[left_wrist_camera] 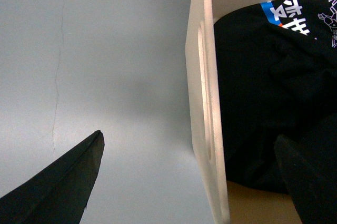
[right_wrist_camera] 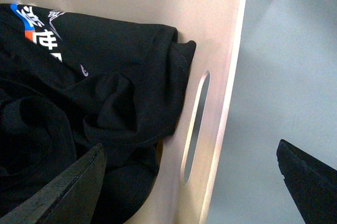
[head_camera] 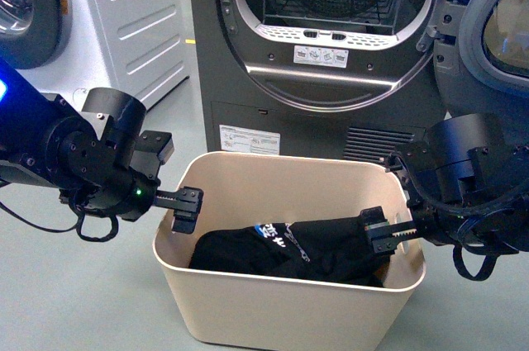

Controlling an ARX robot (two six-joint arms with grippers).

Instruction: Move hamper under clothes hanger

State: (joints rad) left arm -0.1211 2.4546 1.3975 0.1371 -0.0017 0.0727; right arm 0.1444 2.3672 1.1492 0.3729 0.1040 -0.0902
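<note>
The black clothes (head_camera: 291, 250) lie slumped far below the hamper's rim (head_camera: 289, 158). The clothes should come along inside and keep their folds when I carry the hamper.
The beige hamper (head_camera: 281, 310) stands on the floor in front of me, with black clothes (head_camera: 281, 252) lying in it. My left gripper (head_camera: 183, 209) is open and straddles the hamper's left wall (left_wrist_camera: 202, 76), one finger outside and one inside above the clothes (left_wrist_camera: 263, 87). My right gripper (head_camera: 384, 235) is also open. It straddles the right wall (right_wrist_camera: 221, 76) at the slot handle (right_wrist_camera: 195, 124), its inner finger over the black clothes (right_wrist_camera: 95, 92). Neither gripper's fingers touch the walls. The clothes hanger is out of view.
A dark grey dryer (head_camera: 331, 78) with its drum open stands right behind the hamper. A white appliance (head_camera: 124, 12) is at the back left, and a round machine door (head_camera: 496, 29) at the right. Grey floor (head_camera: 50, 301) lies around the hamper.
</note>
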